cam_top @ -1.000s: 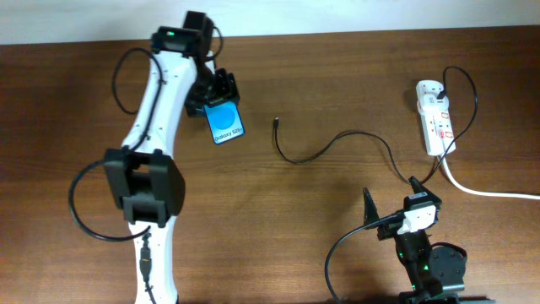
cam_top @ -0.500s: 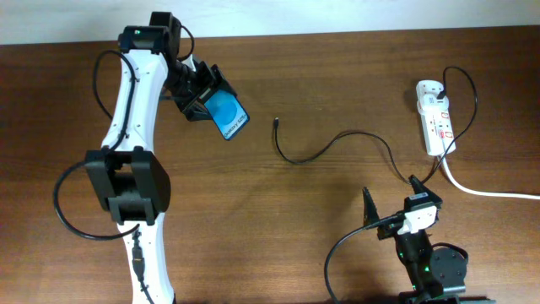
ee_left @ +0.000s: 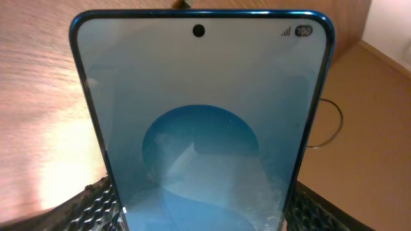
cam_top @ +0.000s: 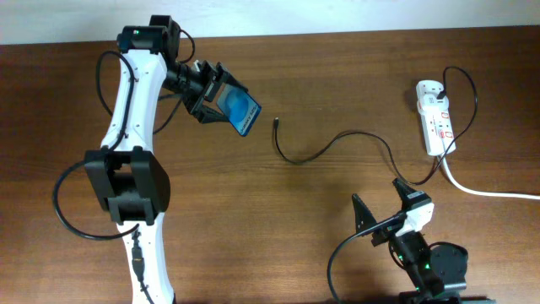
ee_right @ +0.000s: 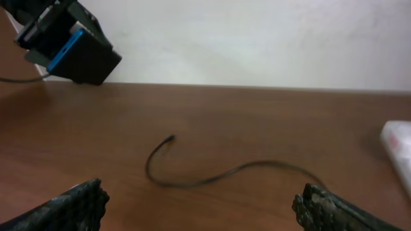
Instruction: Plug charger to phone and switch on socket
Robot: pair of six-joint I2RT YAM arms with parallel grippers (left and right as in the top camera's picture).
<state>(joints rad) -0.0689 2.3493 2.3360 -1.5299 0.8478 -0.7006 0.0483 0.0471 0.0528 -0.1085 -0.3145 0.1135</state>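
My left gripper is holding the phone by its top end (ee_left: 202,213), and the bottom end sticks out free, so next my right gripper should grab the phone by that free bottom end (cam_top: 250,119).
My left gripper (cam_top: 211,93) is shut on the phone (cam_top: 240,110) and holds it tilted above the table at the back left. In the left wrist view the blue screen of the phone (ee_left: 202,128) fills the frame between the pads (ee_left: 96,205). The charger (cam_top: 295,161) lies loose on the wood, its plug tip (cam_top: 277,123) just right of the phone. It runs right to the socket (cam_top: 434,118) at the far right. My right gripper (cam_top: 377,191) is open and empty near the front edge, facing the charger (ee_right: 212,179); the plug tip (ee_right: 170,137) lies farther off.
A thick white cord (cam_top: 481,191) leaves the socket toward the right edge. In the right wrist view the socket (ee_right: 399,144) shows at the right edge and the held phone (ee_right: 64,48) at the upper left. A pale wall stands behind the table.
The left arm has swung the phone to the right, toward the plug tip, and tilted it on edge. The right gripper has turned slightly to the left, still open.
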